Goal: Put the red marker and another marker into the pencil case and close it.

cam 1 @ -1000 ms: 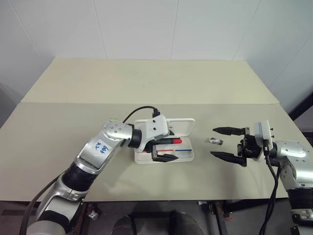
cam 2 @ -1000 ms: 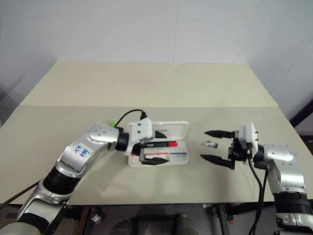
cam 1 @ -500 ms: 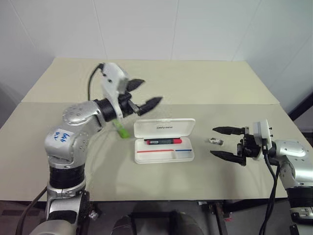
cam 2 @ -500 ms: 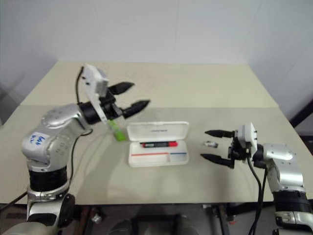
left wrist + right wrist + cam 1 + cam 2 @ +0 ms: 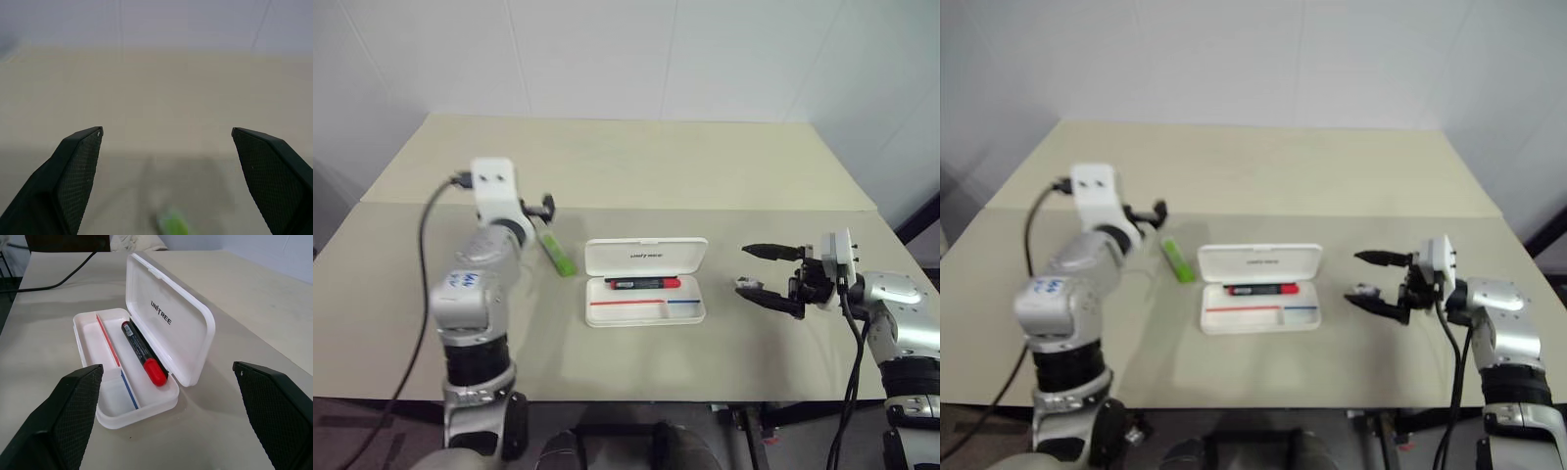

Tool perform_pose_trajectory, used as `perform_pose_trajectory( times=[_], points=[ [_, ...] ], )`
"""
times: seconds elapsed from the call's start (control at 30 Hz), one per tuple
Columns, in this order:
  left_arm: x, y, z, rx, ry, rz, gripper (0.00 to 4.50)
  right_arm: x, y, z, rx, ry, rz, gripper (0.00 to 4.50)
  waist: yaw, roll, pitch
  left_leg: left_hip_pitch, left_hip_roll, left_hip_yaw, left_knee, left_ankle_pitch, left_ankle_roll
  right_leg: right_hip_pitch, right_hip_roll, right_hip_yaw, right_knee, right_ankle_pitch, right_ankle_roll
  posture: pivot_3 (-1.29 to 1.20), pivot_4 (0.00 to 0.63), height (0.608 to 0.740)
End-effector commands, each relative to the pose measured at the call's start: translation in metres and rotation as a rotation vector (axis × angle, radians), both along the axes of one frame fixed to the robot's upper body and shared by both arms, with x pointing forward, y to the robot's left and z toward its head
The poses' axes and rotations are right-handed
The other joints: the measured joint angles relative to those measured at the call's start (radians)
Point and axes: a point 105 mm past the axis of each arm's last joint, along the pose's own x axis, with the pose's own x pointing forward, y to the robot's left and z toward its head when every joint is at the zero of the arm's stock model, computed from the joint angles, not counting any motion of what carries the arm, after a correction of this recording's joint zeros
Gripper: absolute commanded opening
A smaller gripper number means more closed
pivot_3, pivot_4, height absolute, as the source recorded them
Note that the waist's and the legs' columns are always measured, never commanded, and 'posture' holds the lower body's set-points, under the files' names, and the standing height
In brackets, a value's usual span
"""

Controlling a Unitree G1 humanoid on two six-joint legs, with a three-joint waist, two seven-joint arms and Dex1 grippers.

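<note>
The lime-green marker will lie flat in the pencil case's red-edged near section when I lower the marker, because that section is long and empty.
The white pencil case lies open at mid-table with its lid standing up at the far side. The red marker lies in its far compartment, red cap to the right, as the right wrist view shows. The lime-green marker lies on the table left of the case. My left gripper is open and empty, held above the table at the left and pointing forward, with the green marker low between its fingers. My right gripper is open right of the case, pointing at it.
A small grey object lies on the table by the right gripper's lower finger. The beige table stretches far behind the case, with a seam across its middle. White walls close the back and sides.
My left arm has swung away from over the case, out to the left, and now points forward above the green marker. The red marker stays in the case. The right gripper has moved slightly toward the far side.
</note>
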Motion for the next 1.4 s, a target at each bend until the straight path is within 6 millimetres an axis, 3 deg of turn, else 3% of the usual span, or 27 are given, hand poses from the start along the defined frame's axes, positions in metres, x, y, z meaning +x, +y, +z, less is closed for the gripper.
perform_pose_trajectory(
  times=[0.03,0.17,0.27,0.5,0.7,0.8,1.1,1.2,1.4],
  points=[
    [-0.003,-0.01,-0.004,-0.026,0.017,0.051,4.48,0.001,0.0,0.007,-0.004,-0.039,0.011,4.5,0.003,0.0,0.0,0.0,0.0,0.0,0.0,0.0,0.0,0.0,0.0,0.0,0.0,0.0,0.001,0.0,0.15,0.74],
    [0.004,-0.019,-0.026,-0.04,0.083,0.05,4.48,0.002,0.001,0.007,-0.007,-0.042,0.011,4.5,0.003,0.0,0.0,0.001,0.0,0.0,0.0,0.0,0.0,0.0,0.0,0.0,-0.001,0.004,0.006,0.0,0.15,0.74],
    [0.009,-0.007,-0.043,-0.033,0.155,0.134,4.48,0.003,0.0,0.007,-0.008,-0.045,0.006,4.5,-0.005,0.0,0.0,0.0,0.0,-0.001,0.0,0.0,0.0,0.0,0.001,0.0,-0.003,0.004,0.005,0.0,0.15,0.74],
    [0.01,-0.003,-0.064,-0.004,0.281,0.139,4.48,0.002,-0.002,0.005,-0.007,-0.049,-0.011,4.5,-0.005,0.0,0.0,-0.001,-0.001,-0.001,-0.001,-0.001,0.0,0.0,0.0,-0.001,-0.006,0.004,0.005,0.0,0.15,0.74],
    [0.026,-0.007,-0.075,0.0,0.315,0.076,4.48,0.003,0.0,0.004,-0.003,-0.049,-0.012,4.5,-0.005,0.0,0.0,-0.001,-0.001,-0.001,0.0,-0.001,0.0,0.001,0.0,-0.001,-0.006,0.004,0.005,0.0,0.15,0.74],
    [0.033,-0.004,-0.078,0.019,0.325,0.067,3.91,0.003,0.001,0.004,-0.003,-0.053,-0.011,4.5,-0.006,0.0,0.0,-0.001,-0.001,-0.001,0.0,-0.001,0.0,0.001,0.0,-0.001,-0.007,0.005,0.003,0.0,0.15,0.74],
    [0.044,0.005,-0.064,0.02,0.265,0.062,1.08,0.002,-0.004,0.007,-0.006,-0.062,-0.019,4.5,-0.009,0.003,-0.002,-0.006,0.0,-0.017,-0.002,-0.002,0.001,0.008,0.014,-0.001,-0.044,0.026,-0.002,0.0,0.15,0.74],
    [0.047,0.008,-0.048,0.027,0.206,0.033,1.08,0.002,-0.005,0.008,-0.005,-0.064,-0.021,4.5,-0.007,0.003,-0.002,-0.006,-0.001,-0.017,-0.004,-0.002,0.001,0.006,0.015,0.0,-0.041,0.025,-0.004,0.0,0.15,0.74],
    [0.049,0.009,0.015,0.182,0.0,-0.168,1.08,0.005,-0.005,0.011,-0.001,-0.073,-0.029,4.5,-0.006,0.003,-0.002,-0.005,0.0,-0.015,-0.009,-0.001,-0.003,0.0,0.015,0.001,-0.032,0.024,0.0,0.0,0.15,0.74]
  ],
)
